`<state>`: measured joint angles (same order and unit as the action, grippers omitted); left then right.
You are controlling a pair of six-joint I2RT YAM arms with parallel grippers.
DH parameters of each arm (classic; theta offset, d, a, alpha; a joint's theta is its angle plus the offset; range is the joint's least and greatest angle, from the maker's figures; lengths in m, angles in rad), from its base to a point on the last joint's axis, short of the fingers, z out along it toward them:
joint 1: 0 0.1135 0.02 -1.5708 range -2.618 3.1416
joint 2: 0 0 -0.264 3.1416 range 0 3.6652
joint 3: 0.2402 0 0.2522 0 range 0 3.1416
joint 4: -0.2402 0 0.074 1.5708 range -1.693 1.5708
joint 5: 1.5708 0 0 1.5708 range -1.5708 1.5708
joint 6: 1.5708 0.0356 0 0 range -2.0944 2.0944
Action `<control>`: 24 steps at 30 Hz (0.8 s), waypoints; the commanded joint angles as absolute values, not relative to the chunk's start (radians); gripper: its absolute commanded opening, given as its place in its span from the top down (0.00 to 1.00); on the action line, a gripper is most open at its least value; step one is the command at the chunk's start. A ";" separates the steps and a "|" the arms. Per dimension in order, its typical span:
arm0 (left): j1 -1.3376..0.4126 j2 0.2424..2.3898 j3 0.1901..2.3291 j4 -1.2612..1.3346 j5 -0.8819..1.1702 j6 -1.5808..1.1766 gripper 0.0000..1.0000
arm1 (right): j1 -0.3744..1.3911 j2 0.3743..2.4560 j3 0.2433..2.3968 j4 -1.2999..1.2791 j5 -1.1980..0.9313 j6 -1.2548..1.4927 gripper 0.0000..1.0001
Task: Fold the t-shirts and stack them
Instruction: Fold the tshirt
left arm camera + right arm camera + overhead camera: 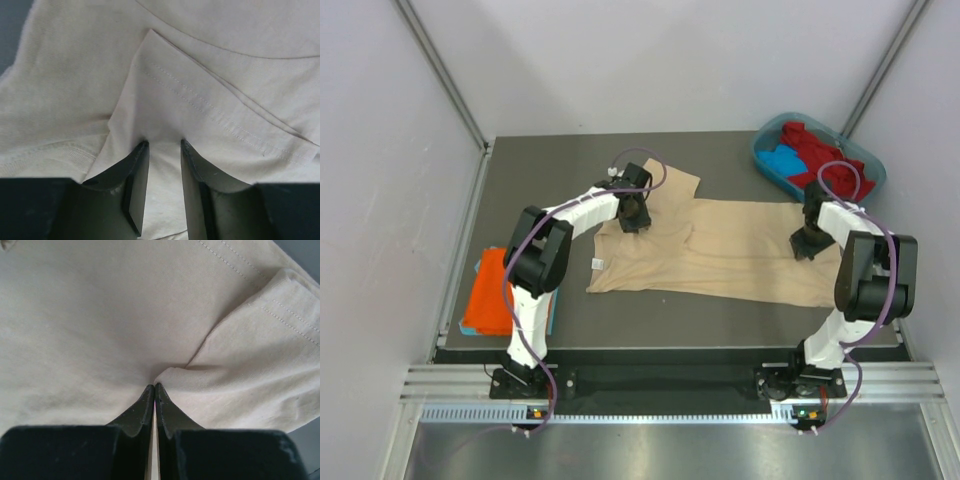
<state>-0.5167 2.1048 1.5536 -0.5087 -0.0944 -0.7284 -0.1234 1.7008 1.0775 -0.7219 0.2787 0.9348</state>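
Observation:
A small pucker inside the beige t-shirt's end is pinched in my right gripper, so next the gripper opens and goes to the t-shirt's near corner to straighten that edge of the t-shirt.
A beige t-shirt lies spread across the middle of the dark table, its white neck label at the left. My left gripper is down on the shirt's upper left part. In the left wrist view its jaws stand apart astride a folded hemmed flap of the beige cloth. My right gripper is at the shirt's right end. In the right wrist view it is shut, pinching a small pucker of the beige cloth. An orange t-shirt lies folded at the table's left edge.
A teal tub stands at the back right corner, holding a red t-shirt and a blue t-shirt. A strip of blue shows under the orange shirt. Grey walls close in on the table on three sides.

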 commanded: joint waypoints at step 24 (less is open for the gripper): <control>-0.468 1.908 1.583 -0.629 -0.098 -0.617 0.56 | -0.204 1.523 1.128 -0.910 0.411 1.026 0.71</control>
<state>-0.4664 1.9743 1.5902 -0.6106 -0.1253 -0.6582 -0.1799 1.5845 1.1030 -0.8356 0.3557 0.9886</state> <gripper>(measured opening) 0.440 0.301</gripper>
